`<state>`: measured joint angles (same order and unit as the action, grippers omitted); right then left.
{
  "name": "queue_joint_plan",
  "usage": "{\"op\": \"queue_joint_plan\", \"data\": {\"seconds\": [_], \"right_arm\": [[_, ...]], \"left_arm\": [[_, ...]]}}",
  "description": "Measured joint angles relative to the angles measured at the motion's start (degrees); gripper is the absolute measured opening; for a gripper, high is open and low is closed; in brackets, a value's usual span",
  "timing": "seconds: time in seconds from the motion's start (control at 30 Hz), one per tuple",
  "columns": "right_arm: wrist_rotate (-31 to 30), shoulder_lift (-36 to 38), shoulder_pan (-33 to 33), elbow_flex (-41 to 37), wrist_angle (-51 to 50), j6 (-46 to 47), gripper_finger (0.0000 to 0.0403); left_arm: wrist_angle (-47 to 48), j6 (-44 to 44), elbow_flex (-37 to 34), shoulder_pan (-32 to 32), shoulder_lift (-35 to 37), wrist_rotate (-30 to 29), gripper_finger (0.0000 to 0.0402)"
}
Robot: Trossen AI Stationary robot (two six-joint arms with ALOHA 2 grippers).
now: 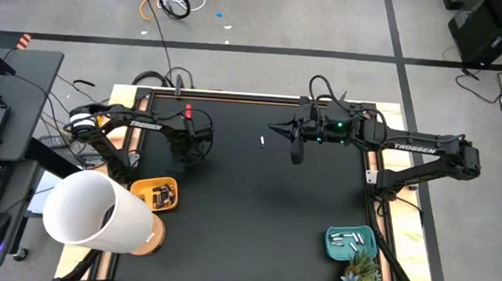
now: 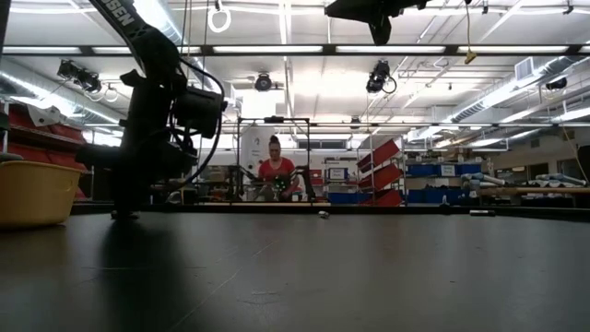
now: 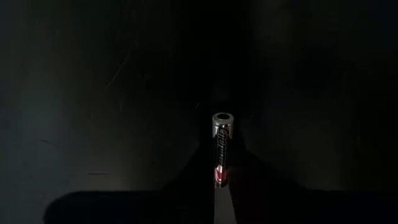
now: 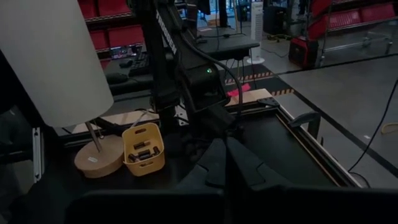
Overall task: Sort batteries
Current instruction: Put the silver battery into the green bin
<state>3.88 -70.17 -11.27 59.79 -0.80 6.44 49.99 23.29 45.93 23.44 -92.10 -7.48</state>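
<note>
Next, I open my right gripper and use it first to take the battery [image 3: 222, 146] from my left gripper, because the teal tray [image 1: 351, 243] is too far away for my left gripper to reach.
My left gripper [image 1: 189, 150] points down at the black mat near its far left part, shut on a dark battery [image 3: 222, 134] with a reddish band and a silver end. In the low view it reaches down close to the mat [image 2: 123, 210]. My right gripper [image 1: 276, 129] hangs high over the far middle of the mat, fingers shut and empty [image 4: 227, 149], pointing toward the table's left. One white battery [image 1: 262, 141] lies alone on the mat just left of it [image 2: 324, 214]. Dark batteries lie in a yellow bin [image 1: 155, 194]; white ones lie in a teal tray [image 1: 349, 244]. My left gripper pinches the dark battery between its two fingers by the reddish end [image 3: 219, 175], coming from above and pointing down. The battery lies along the fingers, and its silver end [image 3: 222, 119] sticks out past them toward the mat. Whether that end touches the mat, I cannot tell.
A lamp with a white shade [image 1: 93, 211] and a wooden base stands at the near left corner beside the yellow bin. A small plant [image 1: 361, 277] stands near the teal tray at the near right. Cables and a laptop lie left of the table. A person sits far behind the table [image 2: 277, 171].
</note>
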Motion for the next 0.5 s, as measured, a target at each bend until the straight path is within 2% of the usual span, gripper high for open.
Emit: {"op": "queue_joint_plan", "data": {"seconds": [0.17,0.3,0.5], "right_arm": [[0.0,0.0,0.0,0.0,0.13,-0.07,0.0],[-0.51,0.0,-0.06,0.0,0.47,-0.16,0.0],[-1.28,-0.02,-0.06,0.0,0.79,-0.52,0.0]], "left_arm": [[1.99,-3.84,2.55,0.02,0.51,-0.78,0.0031],[2.3,-5.74,4.85,0.11,4.33,-1.49,0.0031],[3.16,-6.01,6.89,0.1,8.73,1.47,0.0031]]}}
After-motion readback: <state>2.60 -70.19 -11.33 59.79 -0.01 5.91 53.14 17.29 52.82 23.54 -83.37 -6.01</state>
